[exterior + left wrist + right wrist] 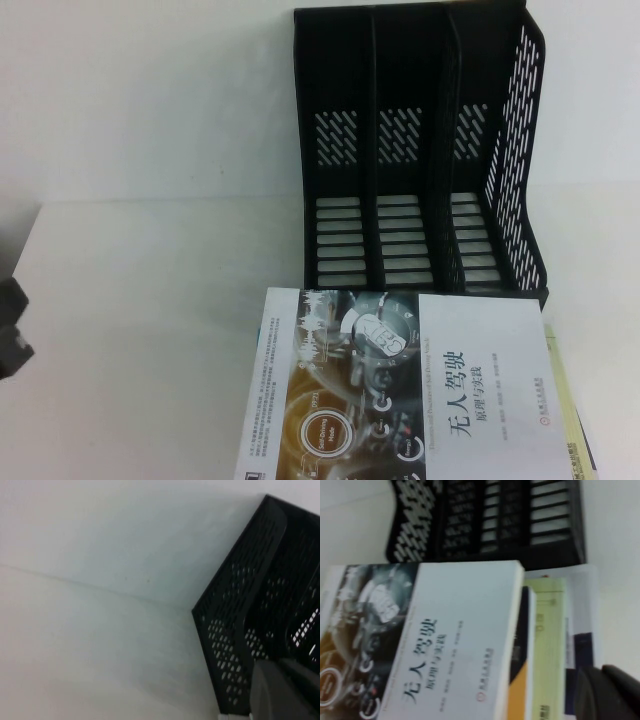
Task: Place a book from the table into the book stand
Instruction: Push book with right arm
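Observation:
The book's left edge lies flush over the stack, so next my right gripper pushes the book's title-side edge until my left gripper can take the overhang.
The book has a white cover with a black Chinese title and a dark half with an orange-brown circle. It lies flat at the front of the table, on top of other books, and it also shows in the right wrist view. The black book stand stands behind it with its three compartments empty. My left gripper hangs at the table's left edge, well away from the stand, and a dark part of it shows there. My right gripper hovers beside the stack, to the book's right.
Under the book lie a yellow-green book, one with a black and orange spine and a white sheet with a dark blue patch. The yellow-green edge shows in the high view. A white wall stands behind the table.

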